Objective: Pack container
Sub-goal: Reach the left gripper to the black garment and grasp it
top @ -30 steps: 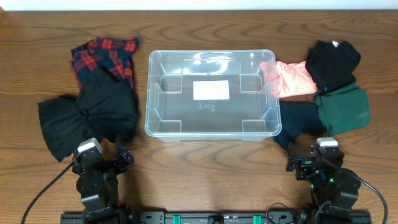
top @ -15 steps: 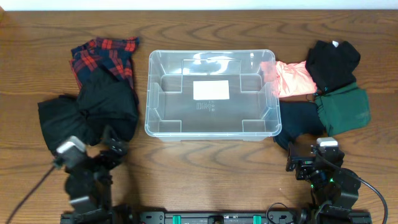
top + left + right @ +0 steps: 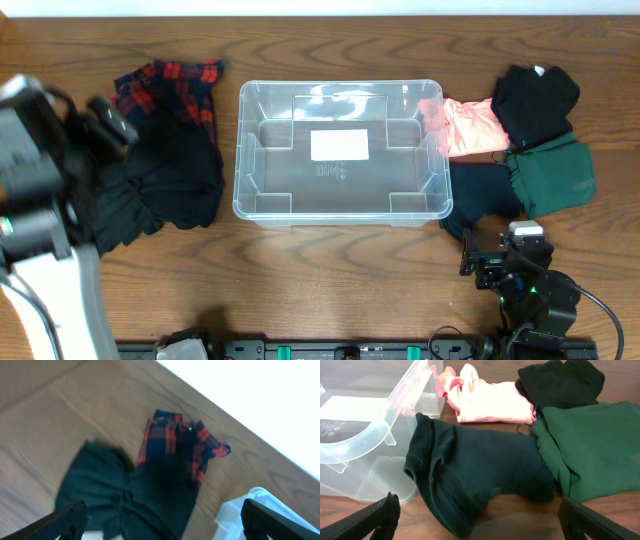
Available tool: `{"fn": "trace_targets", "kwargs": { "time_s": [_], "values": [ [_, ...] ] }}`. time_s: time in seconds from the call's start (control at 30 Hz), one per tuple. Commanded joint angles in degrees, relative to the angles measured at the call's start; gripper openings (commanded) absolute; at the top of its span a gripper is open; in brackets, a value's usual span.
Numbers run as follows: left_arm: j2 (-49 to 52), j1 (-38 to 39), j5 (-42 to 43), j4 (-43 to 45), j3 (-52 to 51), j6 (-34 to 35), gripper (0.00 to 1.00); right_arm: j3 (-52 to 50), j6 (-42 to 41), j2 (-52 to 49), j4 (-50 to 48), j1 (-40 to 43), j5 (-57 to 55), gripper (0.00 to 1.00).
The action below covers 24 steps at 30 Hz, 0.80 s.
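Note:
My left gripper is to take the black garment first, by its edge [image 3: 71, 482] farthest from the container, because the black garment covers part of the red plaid garment [image 3: 172, 460].
The container [image 3: 238, 170] is a clear plastic bin with a white label on its floor, standing empty at mid-table. My left gripper [image 3: 102, 122] is raised, blurred and open above a black garment [image 3: 185, 180] and a red plaid garment [image 3: 185, 82]. In the left wrist view my left gripper [image 3: 165, 527] hangs high over the black garment [image 3: 130, 500], with the plaid garment [image 3: 175, 442] beyond it and the container's corner [image 3: 250, 517] at right. My right gripper [image 3: 480, 527] stands open low at the table's front, facing a dark teal garment [image 3: 470, 475] beside the container [image 3: 385, 425].
Right of the container lie a pink garment [image 3: 470, 125], a black garment [image 3: 535, 95], a green garment [image 3: 555, 175] and the dark teal garment [image 3: 480, 195]. My raised left arm [image 3: 40, 200] hides part of the left pile. The right arm's base [image 3: 530, 295] sits at the front edge.
My left arm has lifted from the front edge and swung up and back over the left clothes pile. The right arm and all the clothes have stayed put.

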<state>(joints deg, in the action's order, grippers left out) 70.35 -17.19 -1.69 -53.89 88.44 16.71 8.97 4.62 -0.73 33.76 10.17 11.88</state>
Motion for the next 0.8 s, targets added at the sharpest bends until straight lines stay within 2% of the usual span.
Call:
{"fn": "trace_targets", "kwargs": {
  "time_s": [0.0,0.13,0.2,0.37,0.47,0.63,0.77],
  "values": [
    [4.26,-2.01,-0.24,-2.12,6.36,-7.43,0.98,-0.09,0.15,0.28,0.11,-0.11,0.37,0.99],
    [7.10,-9.99,-0.24,-9.03,7.89,-0.96,0.98,-0.09,0.15,0.28,0.11,-0.11,0.37,0.99],
    [8.39,-16.06,1.33,-13.27,7.89,-0.39,0.98,-0.09,0.15,0.28,0.11,-0.11,0.37,0.99],
    [13.18,-30.23,15.82,-19.61,7.74,-10.21,0.98,-0.09,0.15,0.28,0.11,-0.11,0.37,0.99],
    [17.42,-34.86,22.34,-22.21,7.67,-17.49,0.98,-0.09,0.15,0.28,0.11,-0.11,0.37,0.99],
    [25.70,-36.65,22.69,-23.28,7.30,-23.21,0.98,-0.09,0.15,0.28,0.11,-0.11,0.37,0.99],
    [31.39,-36.74,21.33,-22.03,7.30,-23.76,0.98,-0.09,0.15,0.28,0.11,-0.11,0.37,0.99]
  ]
}}
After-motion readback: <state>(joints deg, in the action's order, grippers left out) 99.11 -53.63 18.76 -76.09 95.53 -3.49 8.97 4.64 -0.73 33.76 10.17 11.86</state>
